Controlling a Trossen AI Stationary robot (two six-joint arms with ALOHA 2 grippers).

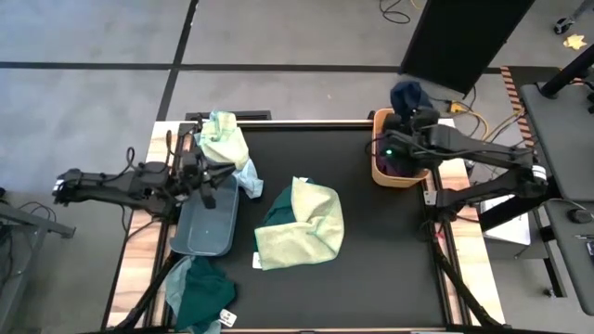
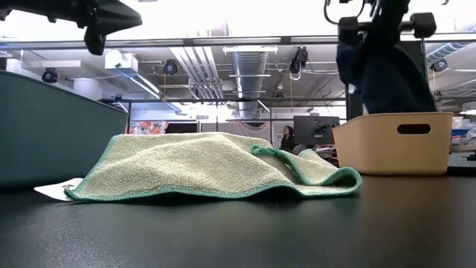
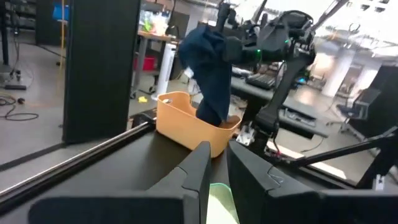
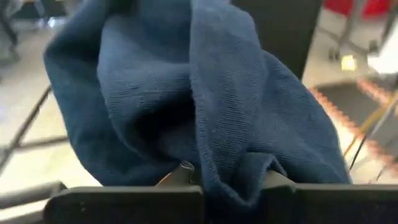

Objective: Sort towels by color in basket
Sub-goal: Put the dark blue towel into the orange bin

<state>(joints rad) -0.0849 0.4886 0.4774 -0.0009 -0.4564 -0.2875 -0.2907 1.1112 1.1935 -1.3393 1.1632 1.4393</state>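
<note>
The navy towel [image 1: 406, 96] sticks out past the tan basket's far rim. My right gripper should pull the towel back over the basket's opening [image 1: 399, 167] and then lower it inside.
My right gripper [image 1: 411, 113] is above the tan basket [image 1: 379, 174] at the table's far right, shut on a navy towel [image 3: 208, 74], which also shows in the low view [image 2: 375, 71]. Something dark purple [image 1: 397, 167] lies in that basket. My left gripper [image 3: 217, 168] hangs empty above the blue-grey basket [image 1: 204, 227] at the left, its fingers a narrow gap apart. A pale yellow-green towel [image 1: 302, 227] lies crumpled on the table's middle. A mint and yellow-green pile [image 1: 227, 144] lies at the blue-grey basket's far end, and a dark teal towel [image 1: 204, 292] lies at its near end. My right gripper holds the navy towel by a bunched upper part [image 4: 205, 124], several folds together. The cloth covers the fingers, so the place of contact is hidden. The towel hangs slack below the gripper, and its lower end [image 3: 211, 115] reaches down inside the tan basket.
The black table top [image 1: 371, 269] is bare at the near right. A white tag [image 1: 257, 263] lies beside the middle towel. A tall dark panel [image 1: 464, 37] stands beyond the far right corner, with cables and a second table further to the right.
</note>
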